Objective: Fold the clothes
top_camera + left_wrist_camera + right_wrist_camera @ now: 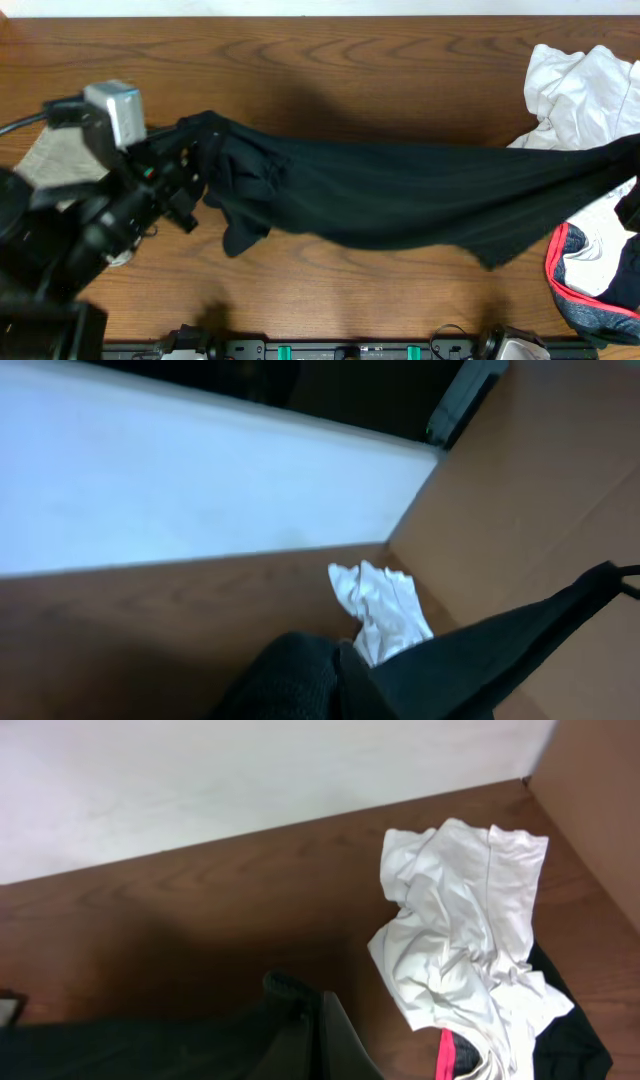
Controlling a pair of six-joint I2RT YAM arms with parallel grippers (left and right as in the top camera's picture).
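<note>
I need both grippers to pull taut the black shirt (248,178) hanging bunched at my left gripper and swing it forward over the tabletop (330,20) before laying it flat.
A black shirt (400,195) hangs stretched above the table between my two grippers, sagging in the middle. Its left end is bunched at my left gripper (200,150), which is shut on the fabric. In the left wrist view the black cloth (480,660) wraps over the gripper (340,680) and runs away to the right. In the right wrist view my right gripper (315,1040) is shut on the black shirt (150,1050), which runs off to the left. In the overhead view the shirt's right end leaves the frame at the right edge.
A crumpled white garment (580,95) lies at the back right, also seen as white cloth (460,940). A red-trimmed grey and white garment (590,280) lies at the front right. A khaki garment (50,160) lies under the left arm. Brown wooden table (350,60).
</note>
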